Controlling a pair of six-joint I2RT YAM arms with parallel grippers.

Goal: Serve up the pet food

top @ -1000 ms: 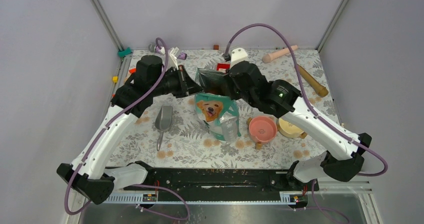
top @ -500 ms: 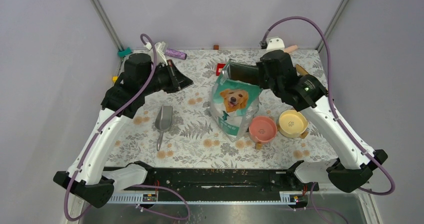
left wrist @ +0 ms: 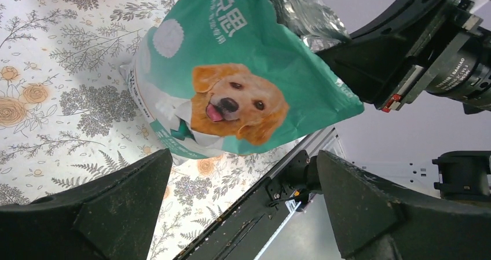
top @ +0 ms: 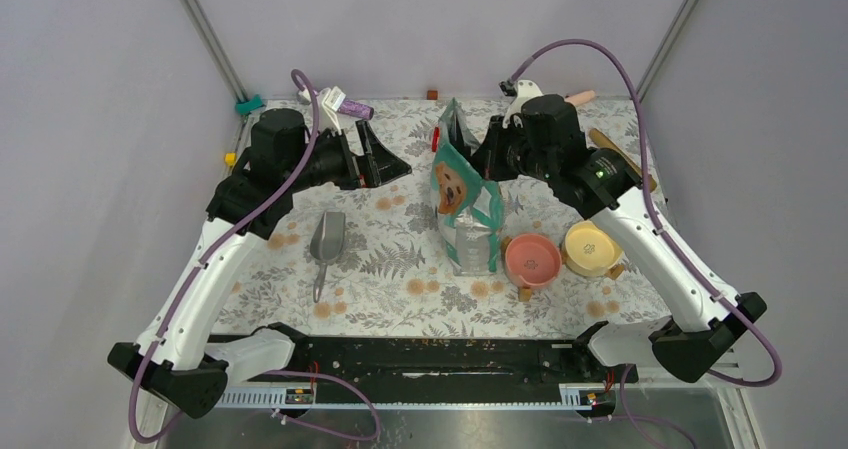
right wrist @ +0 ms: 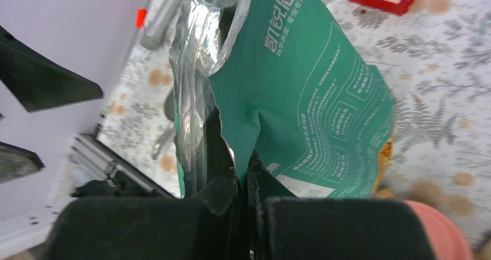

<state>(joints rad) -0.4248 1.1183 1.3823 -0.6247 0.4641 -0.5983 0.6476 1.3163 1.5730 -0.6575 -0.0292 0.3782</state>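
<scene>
The bag's opening [top: 461, 137] is narrow while my right gripper is on one edge of the bag, so my left gripper should grab the opposite foil edge [right wrist: 190, 77] and pull the opening wider before any scooping.
The teal-and-white bag [top: 462, 204] with a golden dog's face stands tilted at the table's middle, its foil top torn open. The pet food itself is hidden inside it. My right gripper [top: 483, 154] is shut on the bag's upper edge; in the right wrist view the fingertips [right wrist: 228, 182] pinch the teal foil [right wrist: 301, 98], gripper [right wrist: 244, 176]. My left gripper [top: 393, 161] hovers open to the left of the bag, apart from it. In the left wrist view the bag [left wrist: 231, 80] lies beyond the gripper [left wrist: 243, 161], with nothing between the spread fingers.
A grey metal scoop [top: 326, 241] lies left of the bag. A pink bowl [top: 532, 259] and a yellow bowl [top: 590, 247] stand right of the bag. A red box [top: 438, 137] and a wooden rolling pin [top: 622, 159] lie at the back.
My left gripper left the bag's top, drew back to the left and opened. The right gripper swung the bag round to the right, so its dog face now points left.
</scene>
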